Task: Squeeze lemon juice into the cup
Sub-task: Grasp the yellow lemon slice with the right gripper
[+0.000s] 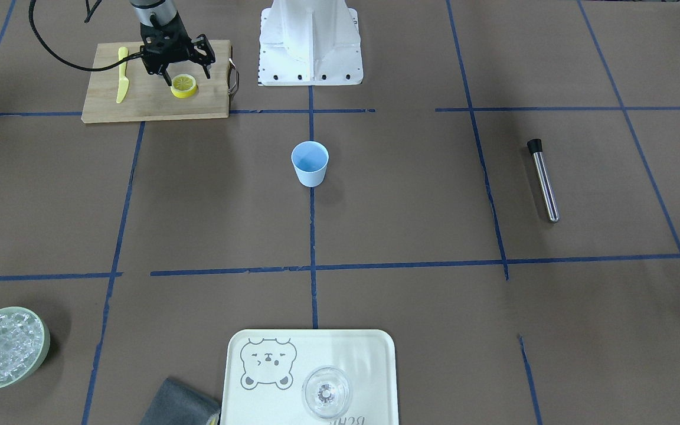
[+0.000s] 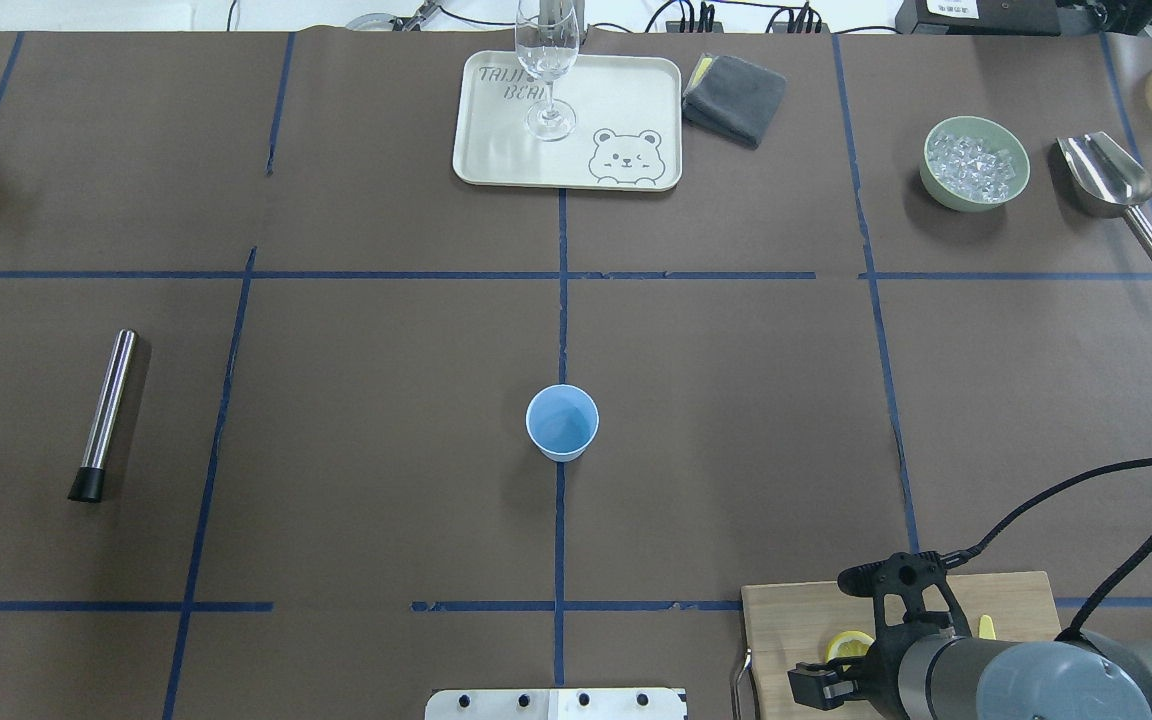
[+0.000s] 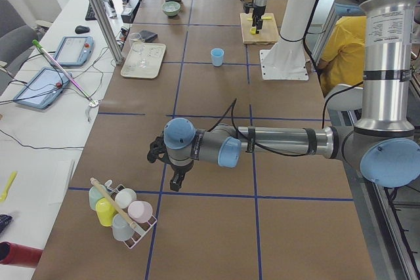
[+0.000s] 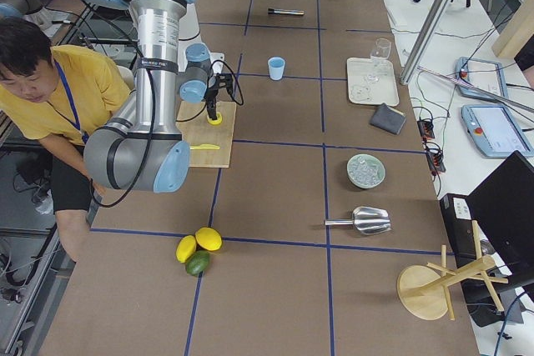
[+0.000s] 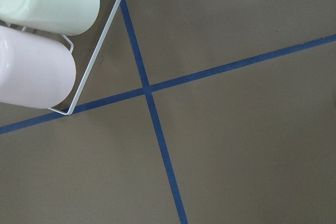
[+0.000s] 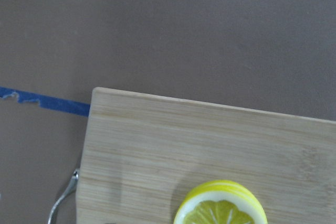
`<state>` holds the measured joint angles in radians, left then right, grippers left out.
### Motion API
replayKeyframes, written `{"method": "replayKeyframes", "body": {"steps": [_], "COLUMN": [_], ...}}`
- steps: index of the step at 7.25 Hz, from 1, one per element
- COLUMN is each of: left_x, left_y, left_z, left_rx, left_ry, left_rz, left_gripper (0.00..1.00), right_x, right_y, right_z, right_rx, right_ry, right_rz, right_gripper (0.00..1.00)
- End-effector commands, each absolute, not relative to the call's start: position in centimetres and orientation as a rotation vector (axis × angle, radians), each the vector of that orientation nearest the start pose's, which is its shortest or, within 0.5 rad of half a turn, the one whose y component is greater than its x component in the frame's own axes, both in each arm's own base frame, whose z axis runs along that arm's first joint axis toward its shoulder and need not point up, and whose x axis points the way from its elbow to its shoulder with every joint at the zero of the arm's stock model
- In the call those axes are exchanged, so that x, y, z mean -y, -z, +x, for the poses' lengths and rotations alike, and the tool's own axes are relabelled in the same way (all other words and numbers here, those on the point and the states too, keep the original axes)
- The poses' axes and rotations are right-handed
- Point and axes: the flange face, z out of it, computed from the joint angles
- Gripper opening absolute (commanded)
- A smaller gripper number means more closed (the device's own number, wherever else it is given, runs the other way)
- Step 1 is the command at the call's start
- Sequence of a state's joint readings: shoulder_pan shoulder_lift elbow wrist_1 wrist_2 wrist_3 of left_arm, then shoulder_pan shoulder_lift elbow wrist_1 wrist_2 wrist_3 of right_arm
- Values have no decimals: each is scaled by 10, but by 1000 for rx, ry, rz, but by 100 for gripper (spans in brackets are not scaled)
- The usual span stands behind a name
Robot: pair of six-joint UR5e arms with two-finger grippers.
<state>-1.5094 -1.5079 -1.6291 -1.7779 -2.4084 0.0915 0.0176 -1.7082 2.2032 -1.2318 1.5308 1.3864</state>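
Observation:
The thick yellow rim [image 6: 230, 185] has a seam running along it, so the lemon slice [image 1: 183, 85] will leave another slice on the board when I pick it up.
The lemon slice [image 1: 184, 86] lies on a wooden cutting board [image 1: 139, 106] at the robot's right; it also shows in the right wrist view [image 6: 220, 205] and in the overhead view [image 2: 848, 645]. My right gripper [image 1: 187, 75] is open, with its fingers spread just above and to either side of the slice. The light blue cup [image 1: 310, 164] stands upright at the table's middle [image 2: 562, 422], far from both grippers. My left gripper [image 3: 165, 165] shows in the exterior left view, raised high over bare table.
A yellow knife [image 1: 122, 74] lies on the board beside the gripper. A metal rod [image 1: 543, 180] lies on the robot's left side. A tray [image 1: 375, 354] with a clear glass [image 1: 326, 392], a bowl of ice [image 1: 3, 348] and a scoop [image 2: 1111, 190] are on the far side. A rack of cups [image 3: 121, 211] is near the left gripper.

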Motion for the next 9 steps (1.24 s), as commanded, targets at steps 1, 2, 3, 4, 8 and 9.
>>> {"method": "replayKeyframes", "body": {"steps": [1, 2, 3, 4, 8, 9], "left_x": [479, 479, 479, 479, 478, 478], "left_y": [-633, -634, -633, -633, -635, -635], "left_z": [-30, -30, -30, -30, -28, -27], "left_rx": [-836, -835, -836, -836, -872, -873], "left_ry": [-229, -229, -229, -229, -228, -228], "left_rz": [204, 204, 204, 204, 196, 196], "left_gripper": [100, 100, 100, 100, 100, 100], "right_x": [150, 150, 149, 149, 153, 156], "right_y": [-397, -400, -407, -405, -402, -396], "right_z": [-423, -425, -428, -428, -425, -421], "right_rx": [807, 801, 788, 791, 798, 808], "right_ry": [130, 131, 133, 133, 124, 116], "right_rz": [129, 128, 128, 128, 131, 134], "right_gripper": [94, 93, 90, 84, 40, 38]}}
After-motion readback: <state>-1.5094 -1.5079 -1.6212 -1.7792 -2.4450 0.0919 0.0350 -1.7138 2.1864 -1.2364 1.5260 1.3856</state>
